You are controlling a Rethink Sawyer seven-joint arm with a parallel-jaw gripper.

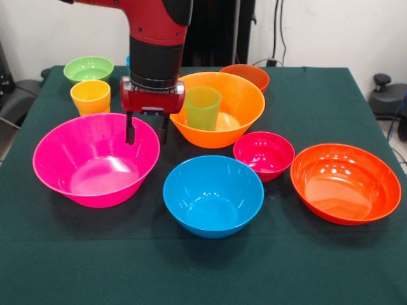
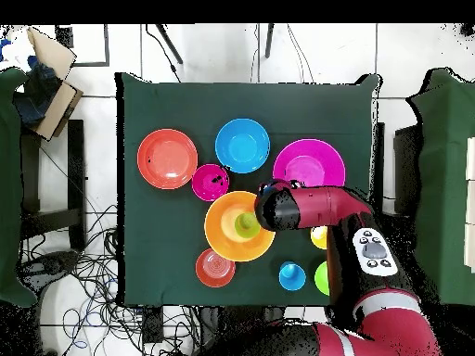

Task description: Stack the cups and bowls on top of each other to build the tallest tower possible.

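Note:
The big pink bowl (image 1: pixel 96 160) will tip and its opposite side will hang down when I lift it, because my gripper is over just one edge of the pink bowl's rim (image 1: pixel 149 129).
My gripper (image 1: pixel 146 130) hangs open and empty over the far rim of the big pink bowl (image 1: pixel 95 159), beside the big orange bowl (image 1: pixel 219 108). A green cup (image 1: pixel 203 107) stands upright inside that orange bowl (image 2: pixel 239 225). The other pieces stand apart on the cloth: a blue bowl (image 1: pixel 213 195), small magenta bowl (image 1: pixel 264 154), wide red-orange bowl (image 1: pixel 345 183), small orange-red bowl (image 1: pixel 247 75), small green bowl (image 1: pixel 88 68) and yellow-orange cup (image 1: pixel 90 96). A blue cup (image 2: pixel 291 275) shows from above. The arm (image 2: pixel 315 209) hides my gripper in the overhead view. No tower shows.
A dark green cloth covers the table (image 1: pixel 203 273). Other tables with green cloths stand beside both sides of it. A cardboard box (image 2: pixel 46 69) sits off one corner, and cables (image 2: pixel 83 278) lie on the floor.

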